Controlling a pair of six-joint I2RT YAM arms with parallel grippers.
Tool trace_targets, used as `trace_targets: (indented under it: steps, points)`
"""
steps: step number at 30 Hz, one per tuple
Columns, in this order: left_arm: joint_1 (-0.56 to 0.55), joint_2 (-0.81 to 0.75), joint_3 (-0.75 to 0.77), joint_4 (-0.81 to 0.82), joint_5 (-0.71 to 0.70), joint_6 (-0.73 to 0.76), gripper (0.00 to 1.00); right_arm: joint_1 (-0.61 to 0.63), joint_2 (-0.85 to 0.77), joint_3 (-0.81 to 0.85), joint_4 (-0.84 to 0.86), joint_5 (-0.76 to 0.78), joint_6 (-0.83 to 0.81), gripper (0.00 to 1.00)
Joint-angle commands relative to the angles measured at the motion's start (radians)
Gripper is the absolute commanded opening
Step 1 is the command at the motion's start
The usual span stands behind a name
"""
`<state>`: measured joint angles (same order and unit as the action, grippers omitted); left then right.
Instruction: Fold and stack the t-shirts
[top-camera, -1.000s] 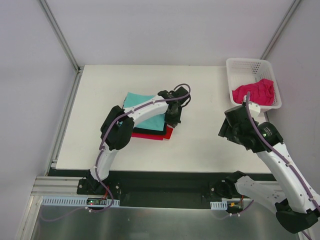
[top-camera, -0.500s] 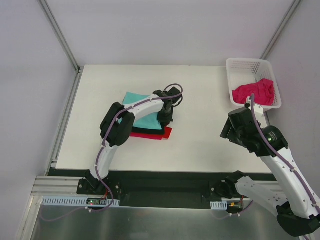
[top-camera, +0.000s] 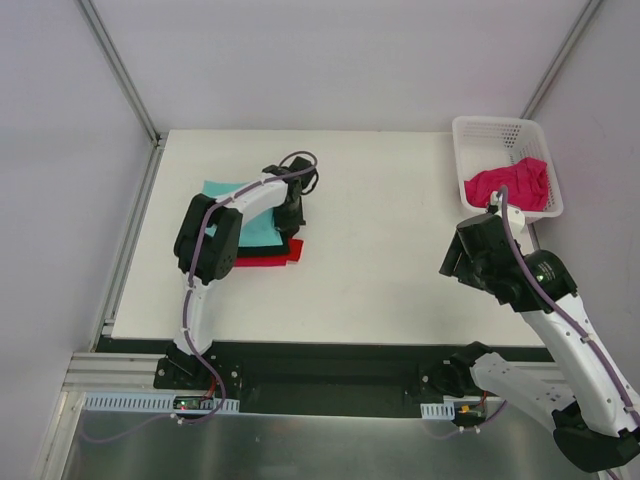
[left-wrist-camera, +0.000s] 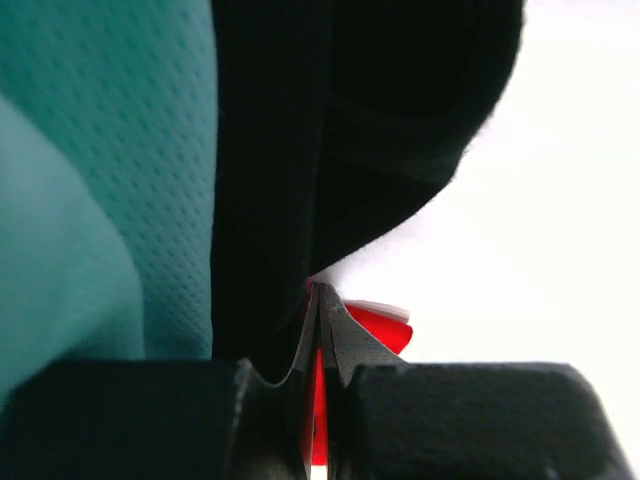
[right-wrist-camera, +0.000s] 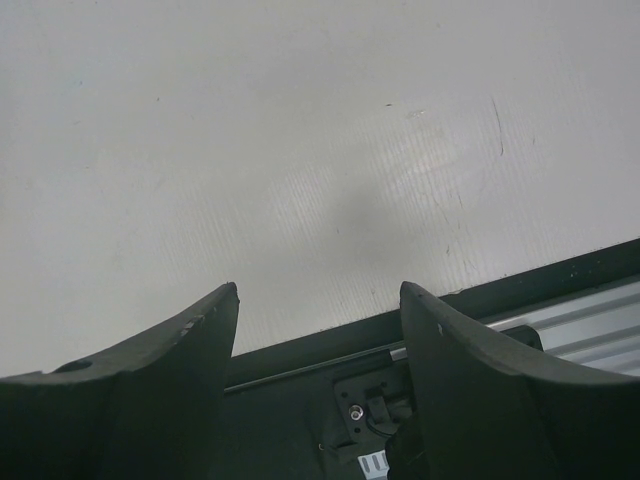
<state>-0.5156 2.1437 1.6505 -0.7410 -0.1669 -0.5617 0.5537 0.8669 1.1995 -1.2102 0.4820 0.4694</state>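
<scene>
The robot's left gripper is against the stack's side edge while the stack sits short of the far corner, so the robot should next push the stack outward from its near edge.
A folded stack lies left of the table's middle: a teal-green t-shirt on top, a black one under it and a red one at the bottom. My left gripper is shut, its tips pressed against the stack's right edge where the black and red layers show; I cannot tell whether any cloth is pinched. A crumpled magenta-pink t-shirt lies in the basket. Just below the basket my right gripper hangs open and empty over bare table.
The white lattice basket stands at the table's back right corner. The table's dark near edge and rail run in front of the right gripper. Metal frame posts rise at the back corners.
The left gripper has swept to the left, and the whole folded stack has slid left with it. The right arm has barely moved.
</scene>
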Motion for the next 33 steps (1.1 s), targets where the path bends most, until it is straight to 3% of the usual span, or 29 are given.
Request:
trace_targets:
  steps: [1, 10, 19, 26, 33]
  points:
    - [0.086, -0.067, -0.018, -0.052, -0.065, 0.054, 0.00, -0.006, 0.001, 0.035, -0.015, 0.007, -0.029, 0.69]
    - [0.173, -0.122, 0.006, -0.092, -0.098, 0.098, 0.00, -0.009, 0.014, 0.017, 0.001, -0.005, -0.031, 0.69]
    - [0.163, -0.353, 0.063, -0.198, -0.094, 0.082, 0.00, -0.009, 0.015, -0.032, 0.029, -0.019, -0.025, 0.69]
    - [0.149, -0.574, -0.147, -0.207, -0.123, 0.011, 0.00, -0.009, 0.029, -0.074, 0.075, -0.059, -0.015, 0.69]
    - [0.149, -0.660, -0.345, -0.156, -0.085, -0.059, 0.00, -0.009, 0.035, -0.077, 0.084, -0.080, -0.017, 0.68]
